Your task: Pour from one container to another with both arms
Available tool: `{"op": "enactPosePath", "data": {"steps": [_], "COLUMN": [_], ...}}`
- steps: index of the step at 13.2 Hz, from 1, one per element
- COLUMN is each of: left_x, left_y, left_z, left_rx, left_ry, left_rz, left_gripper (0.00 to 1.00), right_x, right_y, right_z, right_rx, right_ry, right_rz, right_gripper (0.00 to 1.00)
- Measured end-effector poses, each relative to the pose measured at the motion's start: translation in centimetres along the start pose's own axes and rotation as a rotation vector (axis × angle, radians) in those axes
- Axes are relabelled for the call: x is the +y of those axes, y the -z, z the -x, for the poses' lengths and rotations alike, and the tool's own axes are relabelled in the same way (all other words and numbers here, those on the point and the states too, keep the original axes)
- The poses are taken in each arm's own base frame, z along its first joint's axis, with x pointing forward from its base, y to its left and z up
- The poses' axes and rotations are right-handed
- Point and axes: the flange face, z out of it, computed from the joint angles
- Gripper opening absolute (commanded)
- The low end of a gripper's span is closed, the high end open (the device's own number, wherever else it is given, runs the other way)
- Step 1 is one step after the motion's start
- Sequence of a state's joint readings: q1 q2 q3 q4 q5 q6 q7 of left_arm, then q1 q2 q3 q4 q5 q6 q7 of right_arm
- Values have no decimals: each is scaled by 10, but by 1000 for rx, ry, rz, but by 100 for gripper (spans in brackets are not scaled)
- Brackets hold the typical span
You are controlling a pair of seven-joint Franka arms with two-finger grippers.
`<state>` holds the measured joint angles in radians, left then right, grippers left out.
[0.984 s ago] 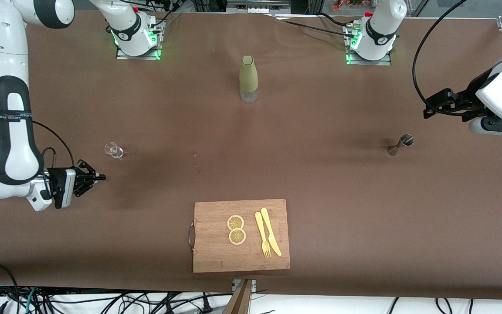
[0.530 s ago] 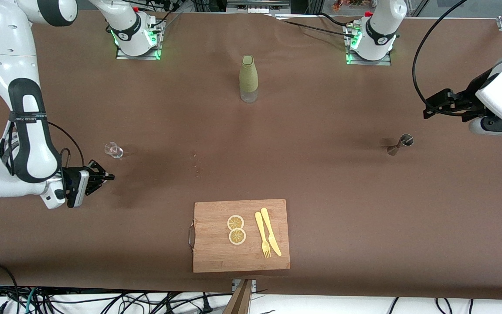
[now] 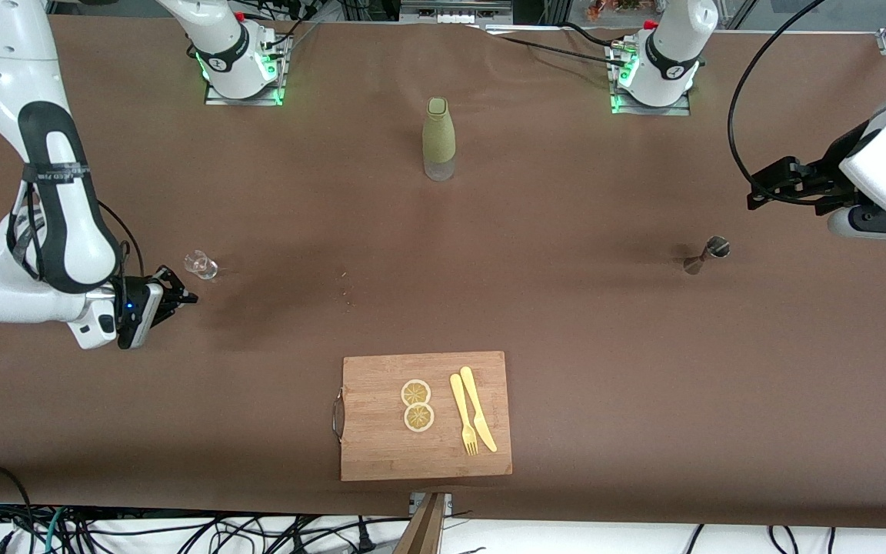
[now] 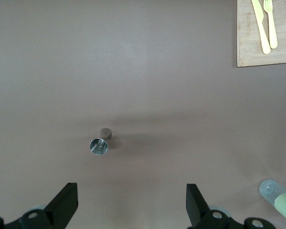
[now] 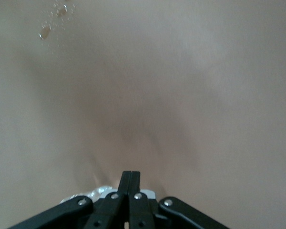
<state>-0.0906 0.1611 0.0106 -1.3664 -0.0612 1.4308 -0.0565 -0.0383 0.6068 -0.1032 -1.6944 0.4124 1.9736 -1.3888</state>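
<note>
Next, my right gripper moves across to the glass [image 3: 201,265] and lines up first, because its closed fingers point at the tabletop [image 3: 208,299] beside the small clear glass.
A small clear glass [image 3: 201,265] stands toward the right arm's end of the table. My right gripper [image 3: 188,297] hovers low just beside it, apart from it, fingers shut with nothing in them. In the right wrist view the shut fingertips [image 5: 131,175] point at bare tabletop, and the glass [image 5: 88,194] peeks out under the linkage. A metal jigger [image 3: 707,255] stands toward the left arm's end. My left gripper [image 3: 753,197] waits up in the air beside it, open [image 4: 132,205], with the jigger [image 4: 100,143] ahead of its fingers. A green bottle [image 3: 438,138] stands upright between the two bases.
A wooden cutting board [image 3: 381,454] lies near the front edge, carrying two lemon slices [image 3: 417,405], a yellow fork [image 3: 463,415] and knife [image 3: 478,409]. A few drops of water [image 3: 347,292] dot the brown table cover mid-table. The board's corner [image 4: 257,52] and the bottle [image 4: 280,198] show in the left wrist view.
The right arm has swung its shut gripper closer to the clear glass, and its forearm now slants more. The left arm has not moved.
</note>
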Motion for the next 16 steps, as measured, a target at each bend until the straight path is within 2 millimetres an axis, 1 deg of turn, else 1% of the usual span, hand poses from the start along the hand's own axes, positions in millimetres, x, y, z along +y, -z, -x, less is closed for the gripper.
{"op": "enactPosePath", "data": {"steps": [2, 4, 6, 10, 13, 16], "left_x": [0, 0, 0, 0, 1, 1], "left_y": [0, 0, 0, 5, 5, 4], "left_z": [0, 0, 0, -2, -4, -6], "left_rx": [0, 0, 0, 14, 16, 16], "left_ry": [0, 0, 0, -1, -1, -2], "left_rz": [0, 0, 0, 1, 1, 1], "left_gripper": [100, 100, 100, 100, 100, 100], "right_x": [-11, -16, -19, -27, -32, -34], "right_y": [9, 7, -2, -16, -34, -41], "right_z": [3, 5, 3, -14, -10, -5], "right_rx": [-30, -32, -35, -41, -50, -55], "right_ry": [-31, -42, -63, -97, -114, -122], "right_rz": [16, 29, 39, 53, 54, 48], "right_gripper": [0, 0, 0, 0, 0, 0]}}
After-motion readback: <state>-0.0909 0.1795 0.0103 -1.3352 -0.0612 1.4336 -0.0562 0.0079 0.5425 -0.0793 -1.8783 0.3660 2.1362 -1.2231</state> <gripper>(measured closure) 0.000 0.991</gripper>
